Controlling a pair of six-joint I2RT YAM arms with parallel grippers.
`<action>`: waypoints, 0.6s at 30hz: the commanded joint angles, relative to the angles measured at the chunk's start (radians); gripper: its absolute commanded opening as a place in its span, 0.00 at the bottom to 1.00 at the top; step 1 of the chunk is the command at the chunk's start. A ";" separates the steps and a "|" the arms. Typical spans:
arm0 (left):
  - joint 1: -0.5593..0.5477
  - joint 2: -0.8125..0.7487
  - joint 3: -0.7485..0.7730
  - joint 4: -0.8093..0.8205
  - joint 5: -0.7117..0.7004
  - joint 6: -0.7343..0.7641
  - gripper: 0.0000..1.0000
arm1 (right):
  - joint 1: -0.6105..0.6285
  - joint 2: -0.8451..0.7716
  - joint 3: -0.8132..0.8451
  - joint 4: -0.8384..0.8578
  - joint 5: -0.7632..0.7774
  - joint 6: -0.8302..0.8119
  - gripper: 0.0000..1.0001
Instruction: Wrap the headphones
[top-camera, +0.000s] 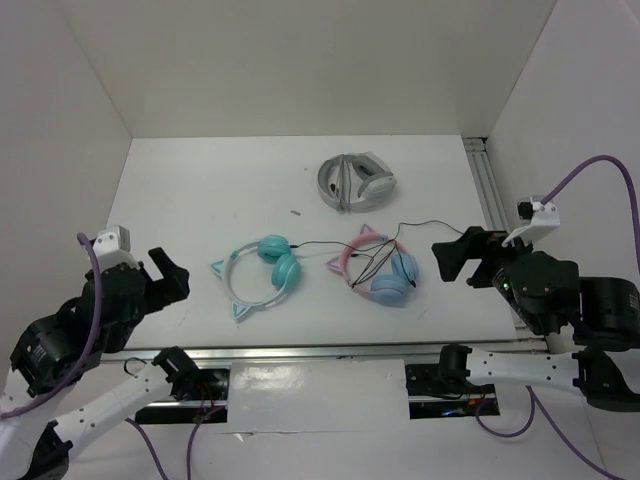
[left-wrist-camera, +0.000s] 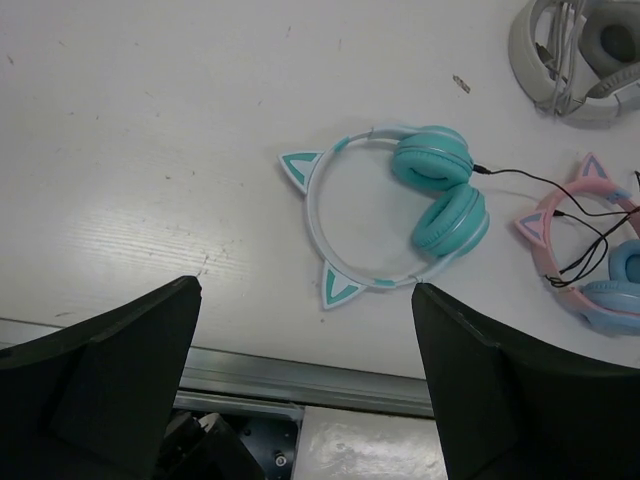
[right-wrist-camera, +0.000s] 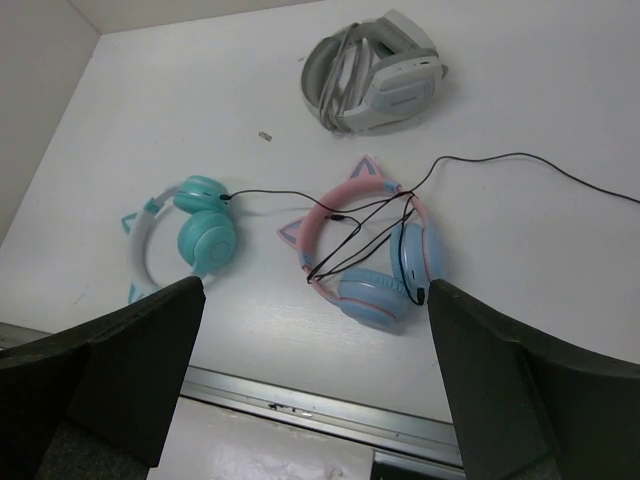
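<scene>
I should next lower my open left gripper to the part (left-wrist-camera: 313, 220) between the cat ears and close it there, because the pale headband (top-camera: 229, 286) faces the gripper and is clear of the cable.
The teal headphones (top-camera: 265, 268) lie flat on the white table, earcups folded together, pale headband with two cat ears pointing left. They also show in the left wrist view (left-wrist-camera: 440, 195) and the right wrist view (right-wrist-camera: 205, 235). Their thin black cable (top-camera: 320, 243) runs loose to the right, across the pink pair and on towards the right (right-wrist-camera: 560, 170). My left gripper (top-camera: 168, 275) is open and empty, left of the headphones near the front edge (left-wrist-camera: 305, 290). My right gripper (top-camera: 455, 258) is open and empty, right of the pink pair (right-wrist-camera: 315, 288).
A pink-banded cat-ear pair with blue earcups (top-camera: 380, 265) lies just right of the teal pair, tangled in black cable. A grey-white folded pair (top-camera: 355, 180) lies further back. A metal rail (top-camera: 320, 352) runs along the front edge, another (top-camera: 490, 180) along the right. White walls enclose the table.
</scene>
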 joint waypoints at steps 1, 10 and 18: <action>-0.002 -0.049 -0.029 0.068 0.043 0.052 1.00 | -0.007 -0.023 -0.011 0.032 0.029 -0.030 1.00; -0.002 0.023 -0.132 0.176 0.140 0.039 1.00 | -0.007 -0.025 -0.138 0.130 0.078 -0.026 1.00; -0.038 0.534 -0.114 0.269 0.183 -0.158 1.00 | -0.007 0.087 -0.236 0.193 0.068 -0.071 1.00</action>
